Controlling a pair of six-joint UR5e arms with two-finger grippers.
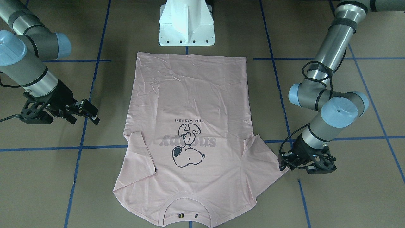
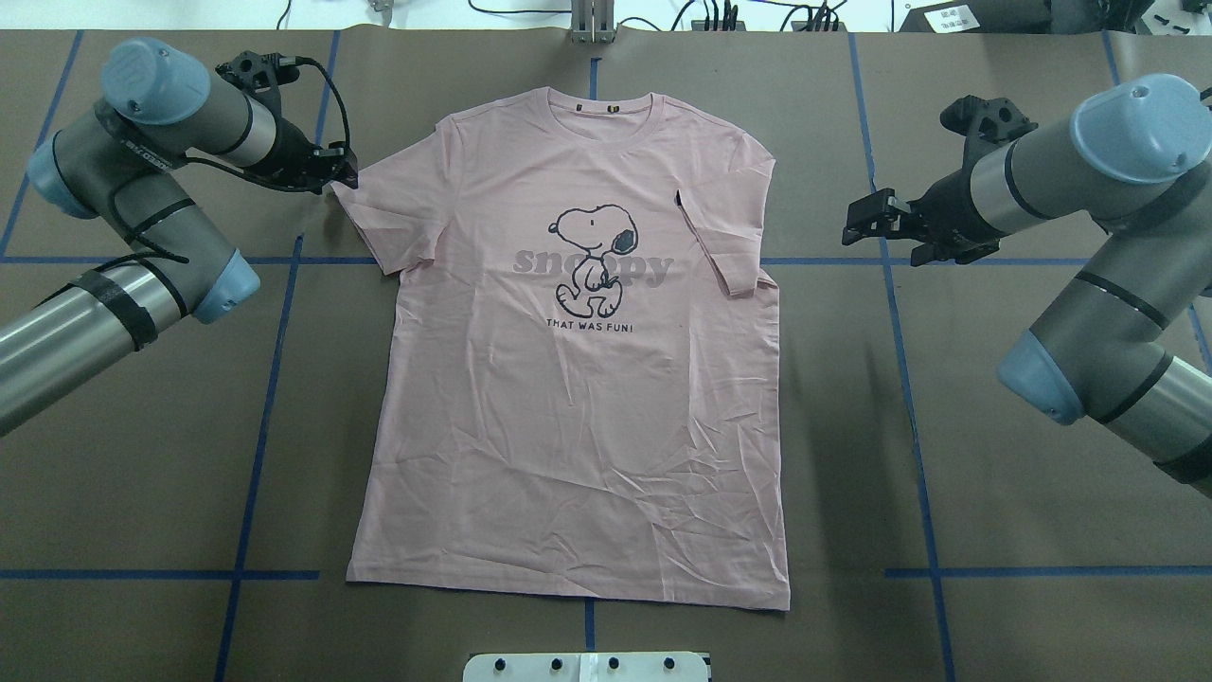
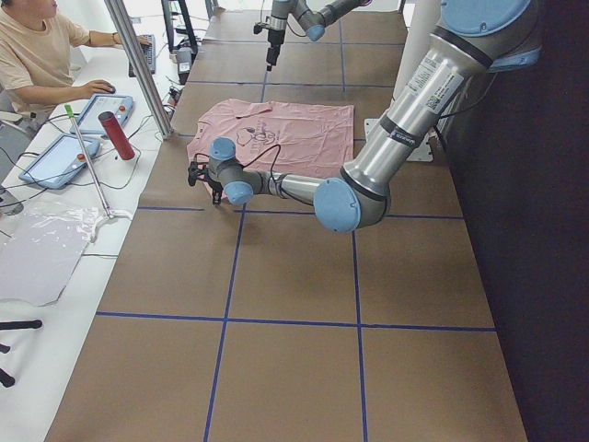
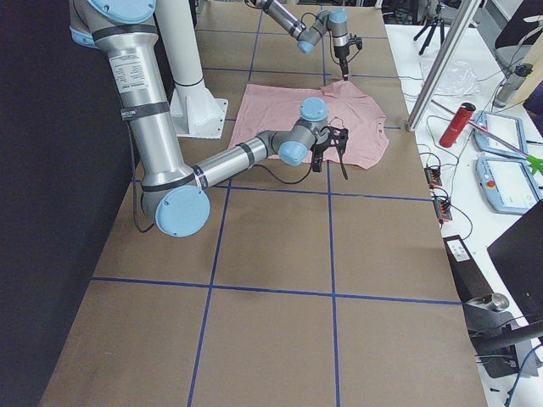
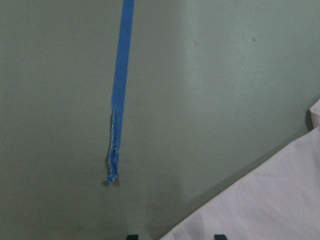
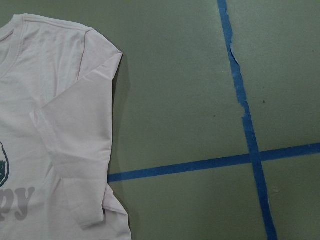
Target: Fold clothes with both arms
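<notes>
The sleeve at my left gripper [image 1: 264,164] will fold over the body and stay flat when I move it inward, because the folded sleeve [image 1: 135,162] lies flat.
The pale pink T-shirt [image 2: 568,417] lies flat, print up, with its collar [image 2: 597,104] at the far side of the table. The sleeve [image 2: 724,237] on my right side is folded in over the body, as the right wrist view [image 6: 80,135] also shows. My left gripper [image 2: 343,172] is low at the tip of the other sleeve [image 1: 269,158]. It is open, and the left wrist view has the sleeve's edge [image 5: 260,200] between its fingertips [image 5: 217,236]. My right gripper [image 2: 857,223] hangs open, well clear of the shirt, with nothing between its fingers [image 1: 91,109].
The white pedestal base [image 1: 186,22] stands just behind the shirt's hem. Blue tape lines [image 2: 275,379] cross the brown table. Beyond the far edge is a side desk with a red bottle [image 3: 115,135] and tablets, where a person [image 3: 37,55] sits.
</notes>
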